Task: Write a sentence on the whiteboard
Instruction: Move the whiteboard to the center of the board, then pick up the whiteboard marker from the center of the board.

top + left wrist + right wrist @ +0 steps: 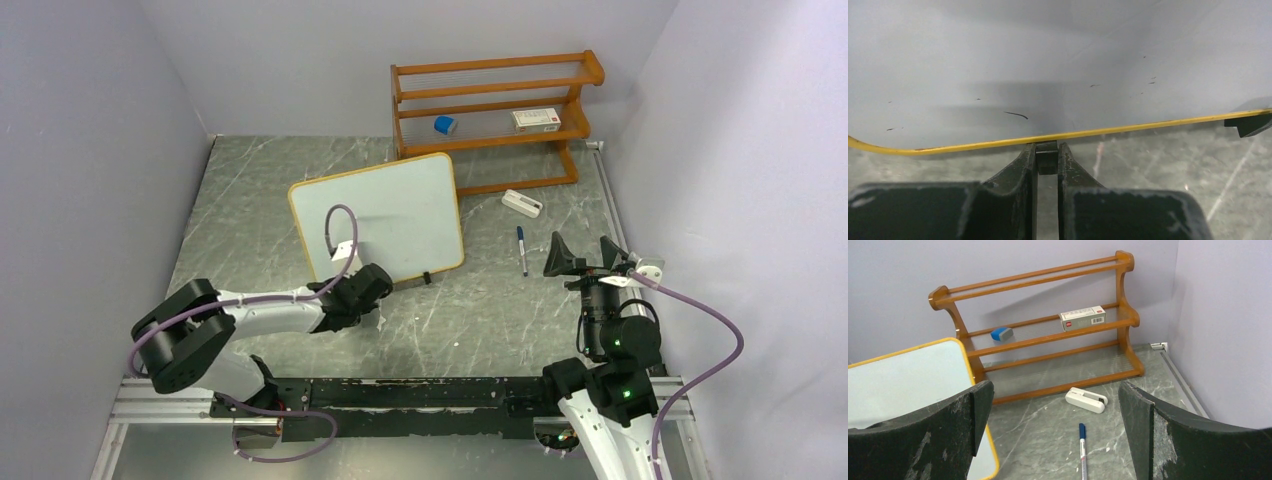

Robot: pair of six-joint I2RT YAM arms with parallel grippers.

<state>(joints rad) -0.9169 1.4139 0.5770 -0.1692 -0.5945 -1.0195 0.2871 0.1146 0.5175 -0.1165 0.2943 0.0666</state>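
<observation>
My left gripper is holding the whiteboard's black foot (1047, 159), and the near table (432, 322) is clear. I should keep pulling until the whiteboard is closer, then let go of the whiteboard's foot.
The whiteboard (380, 215) lies tilted on the grey table, and its face shows no handwriting. In the left wrist view the whiteboard (1048, 65) bears only a few small dark specks and one short stroke; the sentence is not visible. My left gripper (372, 290) (1048, 150) is shut on a small black foot (1047, 159) at the board's near yellow edge. The second foot (1248, 124) is free. My right gripper (585, 258) (1055, 405) is open and empty, above the table near a blue-capped marker (521, 250) (1082, 450). The board's corner (903, 385) also shows there.
An orange wooden shelf rack (495, 110) (1038, 337) stands at the back, holding a blue eraser (445, 125) (1001, 333) and a white box (537, 119) (1082, 318). A small white device (522, 203) (1086, 400) lies in front of it. Walls close in on both sides.
</observation>
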